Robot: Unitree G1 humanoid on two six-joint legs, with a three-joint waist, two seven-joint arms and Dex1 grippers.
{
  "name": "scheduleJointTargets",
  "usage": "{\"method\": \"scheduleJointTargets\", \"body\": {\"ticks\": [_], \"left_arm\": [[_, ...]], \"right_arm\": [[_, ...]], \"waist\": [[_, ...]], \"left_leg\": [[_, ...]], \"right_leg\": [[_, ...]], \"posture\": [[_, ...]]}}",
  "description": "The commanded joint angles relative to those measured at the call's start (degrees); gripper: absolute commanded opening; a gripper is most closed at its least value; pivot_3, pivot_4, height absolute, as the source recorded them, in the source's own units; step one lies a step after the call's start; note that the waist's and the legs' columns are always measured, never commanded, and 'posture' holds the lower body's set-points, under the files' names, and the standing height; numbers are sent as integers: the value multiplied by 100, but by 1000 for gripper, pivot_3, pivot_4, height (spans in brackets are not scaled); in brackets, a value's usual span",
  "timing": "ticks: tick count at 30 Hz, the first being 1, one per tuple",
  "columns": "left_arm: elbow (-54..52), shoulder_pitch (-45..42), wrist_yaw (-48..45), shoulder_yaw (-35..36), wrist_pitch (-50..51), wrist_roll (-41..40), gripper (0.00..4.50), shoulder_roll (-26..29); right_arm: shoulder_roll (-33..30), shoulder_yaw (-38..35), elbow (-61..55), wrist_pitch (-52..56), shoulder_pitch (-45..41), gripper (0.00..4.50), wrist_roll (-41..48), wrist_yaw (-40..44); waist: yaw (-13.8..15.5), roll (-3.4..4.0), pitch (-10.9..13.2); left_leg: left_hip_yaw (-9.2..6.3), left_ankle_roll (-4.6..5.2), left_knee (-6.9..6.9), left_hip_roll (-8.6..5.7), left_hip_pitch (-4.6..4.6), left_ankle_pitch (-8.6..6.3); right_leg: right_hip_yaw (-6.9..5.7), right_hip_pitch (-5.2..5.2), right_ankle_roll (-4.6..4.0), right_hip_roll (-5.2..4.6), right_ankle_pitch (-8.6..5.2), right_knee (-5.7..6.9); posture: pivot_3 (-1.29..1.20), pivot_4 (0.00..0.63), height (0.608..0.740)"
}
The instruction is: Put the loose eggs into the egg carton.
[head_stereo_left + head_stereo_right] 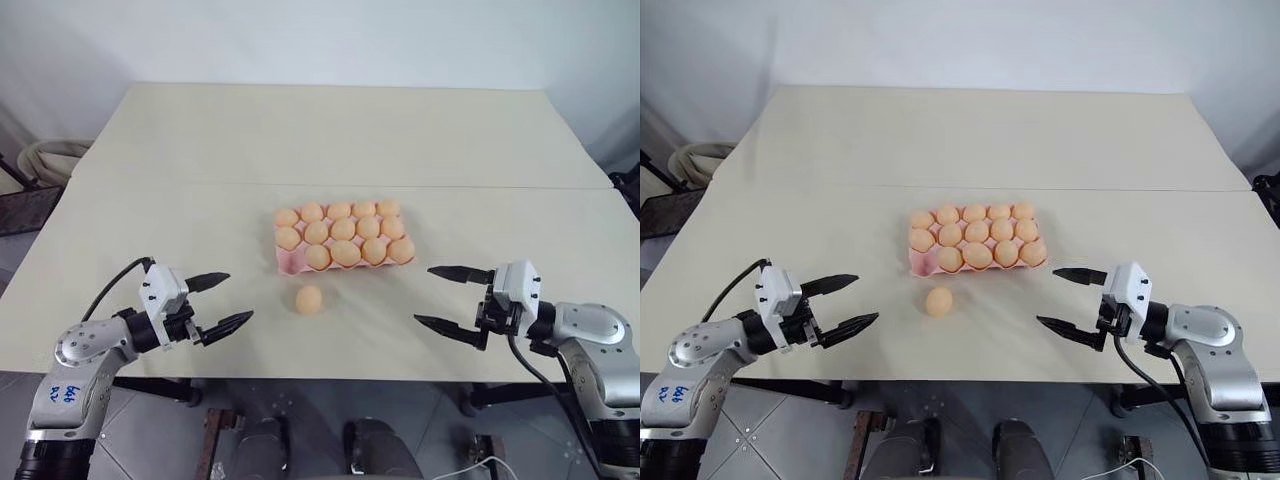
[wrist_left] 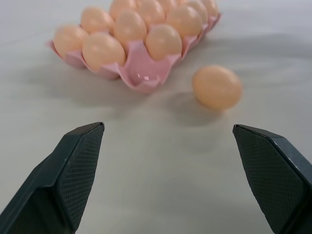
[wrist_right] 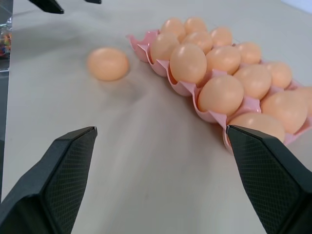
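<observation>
My left gripper should bring the egg (image 1: 309,300) to the carton's empty cup (image 1: 291,262), because the loose egg and that cup are closer to my left gripper than to my right gripper.
One loose egg (image 1: 309,300) lies on the table just in front of the pink egg carton (image 1: 291,262), near its front left corner. It also shows as a pale orange egg (image 2: 217,87) in the left wrist view and as an egg (image 3: 108,64) in the right wrist view. The carton holds several eggs (image 1: 343,229); its front left cup (image 2: 145,77) is bare. My left gripper (image 1: 224,299) hovers open to the left of the loose egg, apart from it. My right gripper (image 1: 447,297) is open off the carton's right end, with nothing between its fingers.
The carton sits near the middle of a wide beige table (image 1: 200,210) made of two tops joined by a seam. Bare tabletop surrounds the loose egg on all sides. A pale coiled thing (image 1: 45,158) and dark clutter stand off the table's far left.
</observation>
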Motion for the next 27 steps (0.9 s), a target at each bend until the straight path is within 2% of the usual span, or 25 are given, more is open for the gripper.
{"method": "scheduleJointTargets", "body": {"ticks": [1,6,15,22,25,27], "left_arm": [[-552,-62,205,-192,358,-5,4500,69],[-750,-352,591,-974,879,382,4500,-79],[-653,-1223,1564,-2282,1374,1067,4500,-1190],[-352,-1369,2146,-2591,1441,1551,4500,-1670],[-385,-1290,2155,-2560,1399,1577,3883,-1660],[-389,-1250,2168,-2492,1356,1554,3262,-1660]], "right_arm": [[-123,-297,-356,92,113,4439,268,-61],[-304,-515,-472,205,406,4439,318,-105],[-312,-585,-934,423,775,4439,413,-327],[-324,-591,-1234,628,883,4439,524,-454],[-347,-621,-1294,697,894,4500,566,-470],[-353,-617,-1275,706,886,4500,561,-466]], "waist": [[7,1,0],[43,2,-1],[21,2,-1],[23,2,-1],[26,1,-1],[28,2,-1]], "left_leg": [[-1,-1,-2,0,-1,-1],[-5,6,-13,-1,-7,-7],[-3,35,-5,-1,-7,3],[-2,38,8,-3,-3,10],[-2,38,8,-3,-2,12],[-2,38,8,-3,-3,12]], "right_leg": [[0,-2,-1,0,-1,-2],[-6,6,0,-1,0,-34],[-7,13,11,12,4,-33],[-5,19,21,15,9,-21],[-4,19,22,15,9,-20],[-4,19,22,14,10,-21]], "posture": [[0,150,740],[0,150,740],[0,150,740],[0,150,740],[0,150,740],[0,150,740]]}}
